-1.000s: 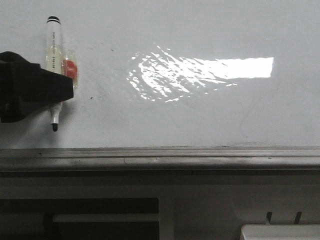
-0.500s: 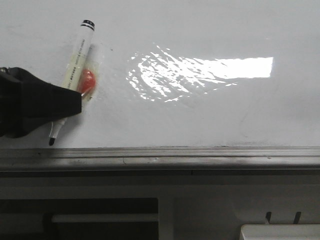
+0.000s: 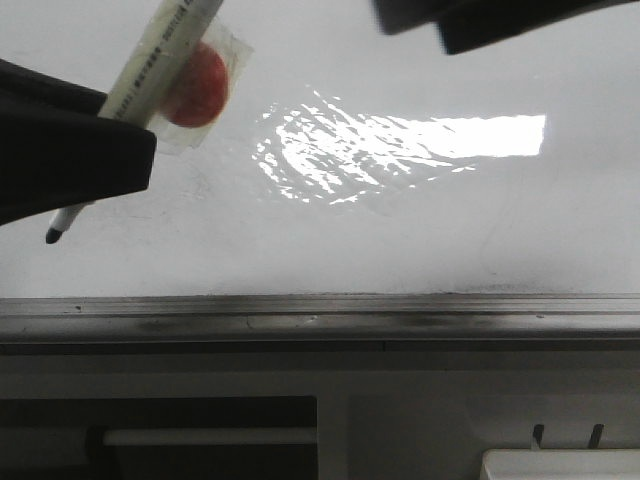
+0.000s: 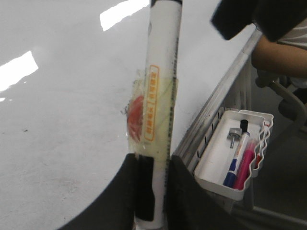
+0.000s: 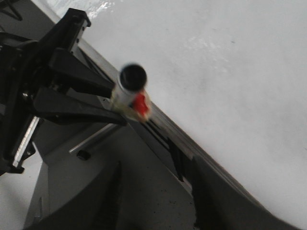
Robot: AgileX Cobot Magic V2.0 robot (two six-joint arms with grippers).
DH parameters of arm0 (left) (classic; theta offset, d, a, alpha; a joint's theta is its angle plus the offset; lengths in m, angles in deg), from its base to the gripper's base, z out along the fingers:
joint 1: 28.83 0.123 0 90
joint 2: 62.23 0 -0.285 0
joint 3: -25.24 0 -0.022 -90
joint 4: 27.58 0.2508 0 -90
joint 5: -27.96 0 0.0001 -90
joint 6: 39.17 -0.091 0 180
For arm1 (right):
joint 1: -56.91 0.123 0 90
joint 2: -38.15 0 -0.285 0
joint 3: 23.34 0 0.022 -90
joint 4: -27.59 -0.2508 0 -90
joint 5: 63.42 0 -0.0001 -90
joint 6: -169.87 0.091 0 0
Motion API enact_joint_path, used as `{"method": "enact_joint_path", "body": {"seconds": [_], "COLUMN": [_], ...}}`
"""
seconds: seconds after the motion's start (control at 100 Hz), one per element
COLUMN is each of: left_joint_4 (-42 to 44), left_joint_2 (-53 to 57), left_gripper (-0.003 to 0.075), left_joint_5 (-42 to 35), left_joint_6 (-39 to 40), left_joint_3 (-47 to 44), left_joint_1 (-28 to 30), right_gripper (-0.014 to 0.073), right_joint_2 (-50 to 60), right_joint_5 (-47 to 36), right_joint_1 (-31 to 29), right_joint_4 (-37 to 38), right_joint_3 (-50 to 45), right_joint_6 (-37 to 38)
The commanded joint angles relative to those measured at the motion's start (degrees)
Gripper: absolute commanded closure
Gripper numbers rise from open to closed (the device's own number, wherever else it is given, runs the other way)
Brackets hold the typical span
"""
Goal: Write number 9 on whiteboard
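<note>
My right gripper should take the marker by its free upper end [image 3: 190, 14] before writing 9, because my left gripper is holding the marker close to its black tip [image 3: 54, 236].
The whiteboard [image 3: 420, 230] is glossy white with a bright glare patch [image 3: 400, 145] and a grey lower rail [image 3: 320, 315]. No number 9 shows on it. My left gripper [image 3: 100, 150] is shut on a white marker [image 3: 160, 55] with a red disc taped to its side [image 3: 195, 85]. The marker is tilted, its black tip [image 3: 52, 236] low at the left; I cannot tell whether the tip touches the board. In the left wrist view the marker [image 4: 160, 96] stands between the fingers of the left gripper [image 4: 151, 191]. My right gripper [image 5: 158, 201] is open and empty, at the top of the front view [image 3: 480, 20].
A white tray [image 4: 211, 165] holding several markers hangs below the rail at the board's right end. The right wrist view shows the left gripper [image 5: 62, 91], the marker's end [image 5: 132, 79] and the rail [image 5: 168, 129]. A chair with a brown seat [image 4: 278, 55] is beyond the tray.
My left gripper has come up and nearer the camera with the marker, which now tilts further to the right. My right gripper has come into view at the top.
</note>
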Motion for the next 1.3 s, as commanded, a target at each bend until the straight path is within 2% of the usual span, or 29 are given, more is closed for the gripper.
{"method": "enact_joint_path", "body": {"seconds": [0.0,0.12,0.36,0.54,0.84,0.9,1.03,1.08,1.29], "left_joint_4": [3.15,5.79,5.79,5.79,5.58,5.58,5.58,5.58,0.15], "left_joint_2": [0.78,0.09,-0.05,-0.05,-0.05,-0.05,0.05,0.32,7.31], "left_gripper": [0.0740,0.0740,0.0740,0.0740,0.0735,0.0694,0.0496,0.0446,0.0428], "left_joint_5": [-2.21,-2.32,-2.32,-2.32,-2.32,-2.32,-2.32,-2.32,3.90], "left_joint_6": [0.24,0.24,0.24,0.24,0.24,0.24,0.24,0.24,0.24], "left_joint_3": [1.35,1.35,1.35,1.35,1.35,1.35,1.35,1.35,1.35], "left_joint_1": [-0.14,-0.14,-0.14,-0.14,-0.14,-0.14,-0.14,-0.14,0.21], "right_gripper": [0.0291,0.0291,0.0321,0.0442,0.0662,0.0666,0.0667,0.0667,0.0664], "right_joint_2": [-3.85,-8.49,-13.82,-15.00,-15.00,-14.77,-14.36,-14.31,-11.61], "right_joint_5": [-3.70,-3.14,-1.78,2.61,2.27,2.13,2.21,2.67,2.98], "right_joint_1": [2.07,2.60,2.60,2.48,2.48,2.48,2.48,2.48,0.10], "right_joint_4": [0.31,0.46,-0.52,-0.52,-0.40,-0.40,0.87,1.99,2.30], "right_joint_3": [5.45,9.14,12.63,13.25,13.25,13.25,13.25,13.25,13.25], "right_joint_6": [-0.67,-0.67,-0.67,-0.67,-0.67,-0.67,-0.67,-0.67,0.28]}}
